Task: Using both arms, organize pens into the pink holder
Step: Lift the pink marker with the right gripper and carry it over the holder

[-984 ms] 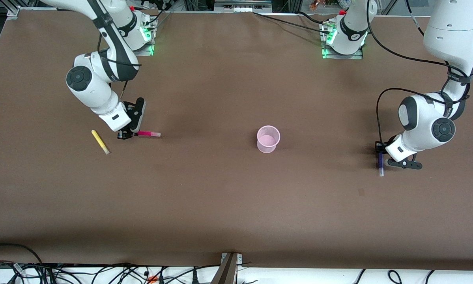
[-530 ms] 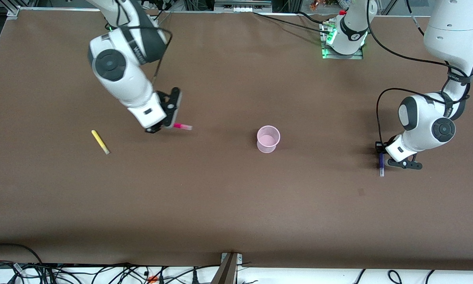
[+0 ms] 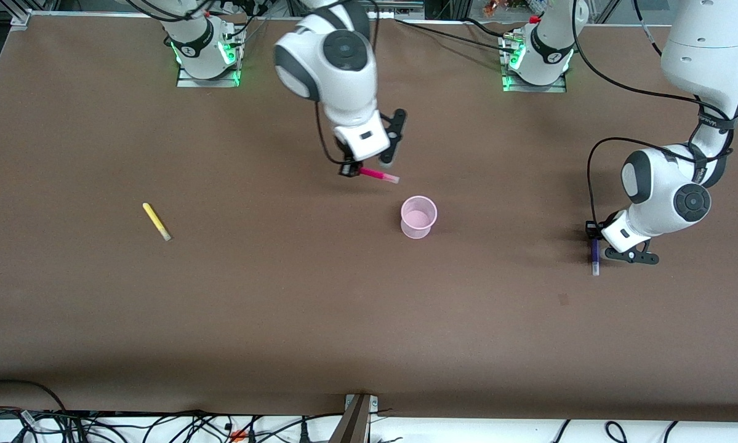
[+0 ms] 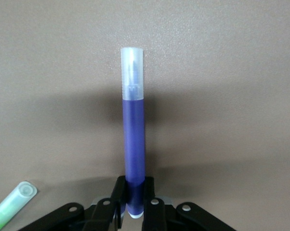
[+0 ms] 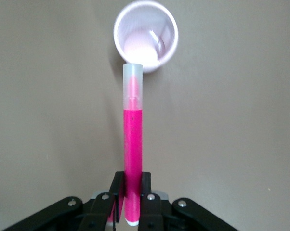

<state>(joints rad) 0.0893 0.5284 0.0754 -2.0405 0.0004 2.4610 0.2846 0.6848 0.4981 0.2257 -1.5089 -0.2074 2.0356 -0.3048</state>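
Observation:
I should tip the pen's clear cap down into the holder's opening (image 3: 419, 211), since my right gripper is holding the magenta pink pen (image 3: 377, 175) level beside the pink holder.
My right gripper (image 3: 351, 170) is shut on the magenta pink pen (image 3: 379, 176) and holds it level in the air over the table beside the pink holder (image 3: 418, 216). In the right wrist view the pen (image 5: 133, 144) points at the holder's open mouth (image 5: 145, 36). My left gripper (image 3: 592, 229) is low at the left arm's end of the table, shut on the dark purple pen (image 3: 594, 253), which also shows in the left wrist view (image 4: 134, 144). The light green pen (image 4: 10, 208) lies beside it. The yellow pen (image 3: 156, 221) lies toward the right arm's end.
The brown table (image 3: 319, 307) carries nothing else. Cables run along the edge nearest the front camera (image 3: 159, 427). The arm bases (image 3: 205, 43) stand along the table's top edge.
My right arm has lifted the magenta pink pen off the table and carried it from near the yellow pen toward the pink holder. The left arm has not moved.

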